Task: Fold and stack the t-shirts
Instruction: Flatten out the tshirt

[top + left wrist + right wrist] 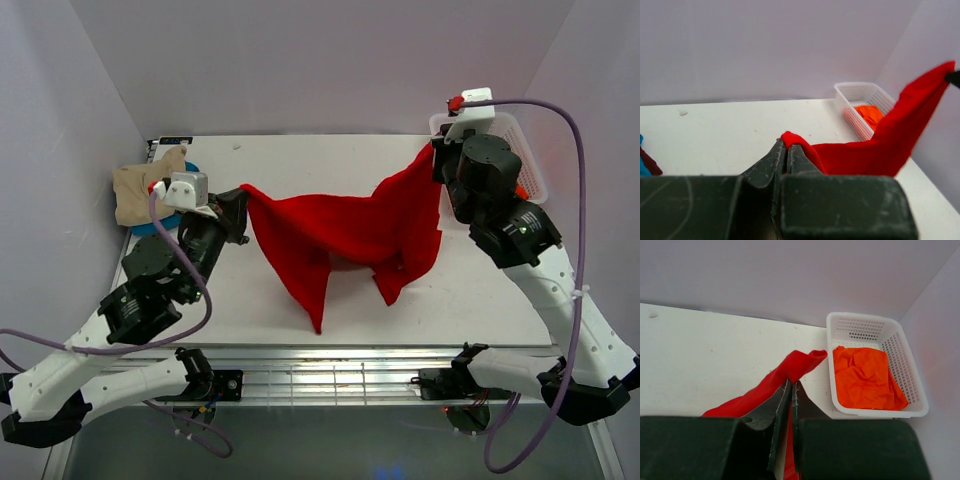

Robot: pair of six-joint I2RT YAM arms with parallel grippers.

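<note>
The red t-shirt's lower edge is hanging bunched up between my grippers, so next I raise it and swing it open with both grippers before I lay it flat across the white table.
A bright red t-shirt hangs stretched in the air between my two grippers above the white table. My left gripper is shut on its left corner; the wrist view shows the cloth pinched at the fingertips. My right gripper is shut on its right corner, held higher than the left one; red cloth sticks out past the tips. An orange t-shirt lies crumpled in the white basket. A tan t-shirt lies on a teal blue one at the back left.
The white lattice basket stands at the back right corner, partly hidden by the right arm. Grey walls close the back and both sides. A dark red and teal cloth edge shows at the left of the left wrist view.
</note>
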